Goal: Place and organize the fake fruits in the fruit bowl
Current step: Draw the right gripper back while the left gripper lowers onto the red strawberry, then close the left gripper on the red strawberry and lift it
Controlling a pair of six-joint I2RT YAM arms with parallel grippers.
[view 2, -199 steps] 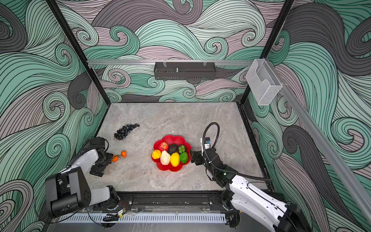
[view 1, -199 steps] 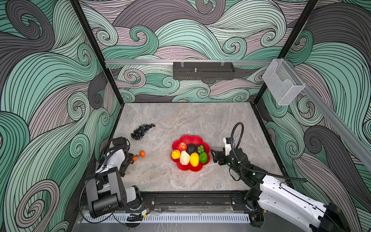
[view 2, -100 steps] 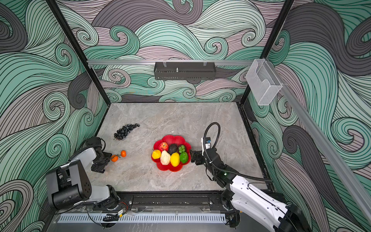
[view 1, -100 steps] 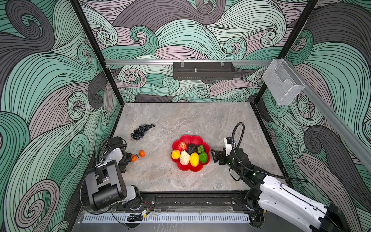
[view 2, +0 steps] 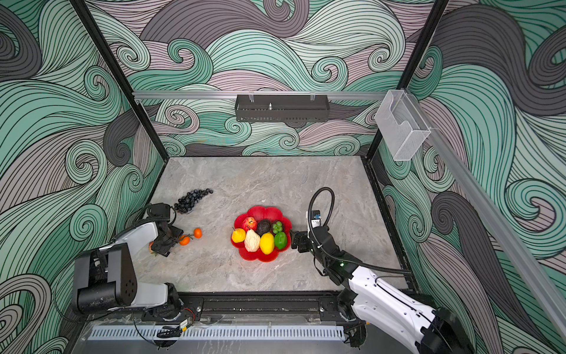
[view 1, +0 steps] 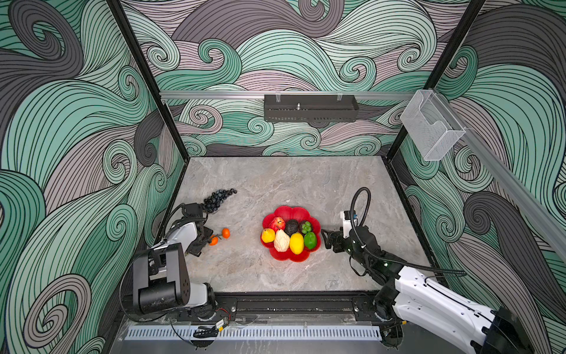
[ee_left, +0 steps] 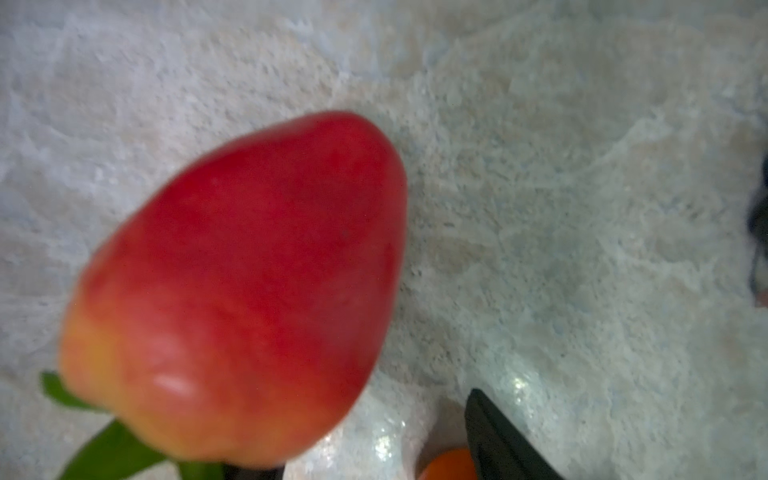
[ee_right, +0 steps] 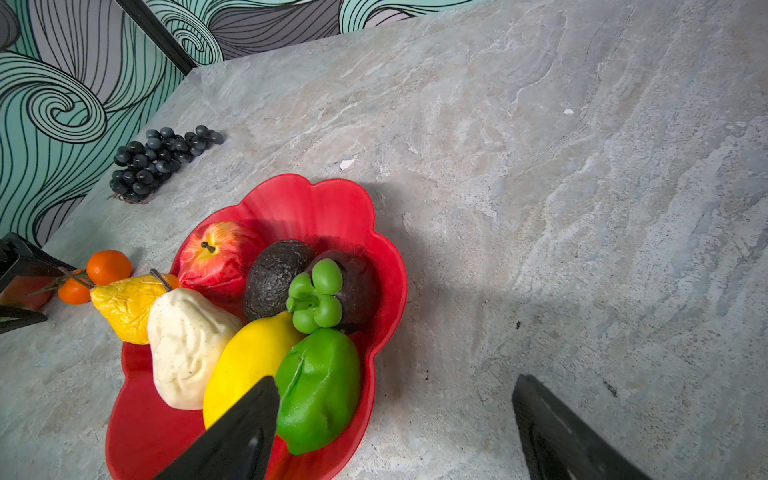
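Note:
Next, my left gripper turns and shifts its open fingers because the red-yellow leafy fruit (ee_left: 248, 292) lies slanted and off-centre from them, so that the fingers are on either side of its leafy end (ee_left: 132, 420).
The red fruit bowl (view 1: 291, 211) holds an apple (view 1: 277, 223), an avocado (view 1: 291, 226), a pear (view 1: 281, 240), a lemon (view 1: 296, 243) and a lime (view 1: 310, 240). Two stemmed oranges (view 1: 225, 233) and the grape bunch (view 1: 219, 199) lie on the table at the left. My left gripper (view 1: 200, 243) stands at the red-yellow fruit, beside the oranges (ee_left: 449, 467), jaws apart. A red-yellow leafy fruit (ee_left: 249, 291) covers one of its fingers. My right gripper (ee_right: 395, 380) is open astride the bowl's right rim (ee_right: 370, 399), holding nothing.
A dark fruit with a green cap (ee_right: 328, 291) and a wrinkled yellow fruit (ee_right: 124, 307) also sit in the bowl. The left wall runs close behind the grapes. A black tray (view 1: 311, 108) and a clear box (view 1: 432, 128) hang on the wall rails.
My left gripper's jaws have narrowed beside the oranges and its wrist has shifted a little. The right arm has hardly moved.

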